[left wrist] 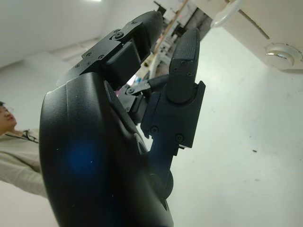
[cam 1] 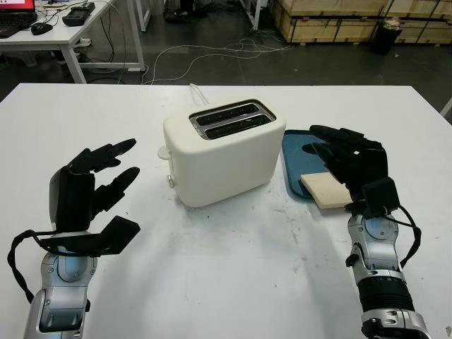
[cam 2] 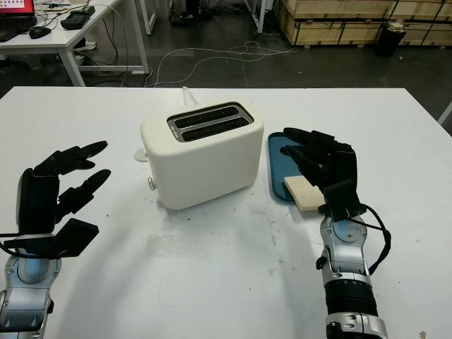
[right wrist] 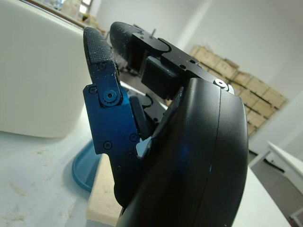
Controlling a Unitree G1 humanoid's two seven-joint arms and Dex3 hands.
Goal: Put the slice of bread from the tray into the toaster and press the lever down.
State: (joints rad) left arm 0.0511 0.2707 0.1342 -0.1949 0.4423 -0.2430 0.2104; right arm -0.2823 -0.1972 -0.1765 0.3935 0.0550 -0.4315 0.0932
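The slice of bread (cam 1: 326,189) will stop with its top edge above the slot when the robot lowers it in, because the toaster's lever is up high.
A cream two-slot toaster (cam 1: 220,152) stands mid-table, its slots empty and its lever (cam 1: 164,151) on the left end. To its right lies a blue tray (cam 1: 296,169) with a pale slice of bread (cam 1: 326,191) on its near right part. My right hand (cam 1: 349,159) hovers open just above the bread and tray, holding nothing; the bread's edge (right wrist: 102,194) sits under it in the right wrist view. My left hand (cam 1: 99,187) is open left of the toaster, above the table.
The white table (cam 1: 233,275) reaches wide around the toaster. A white power cord (cam 1: 194,92) runs off behind it. Beyond the table are a desk, floor cables and stacked crates. A person (left wrist: 14,142) shows in the left wrist view.
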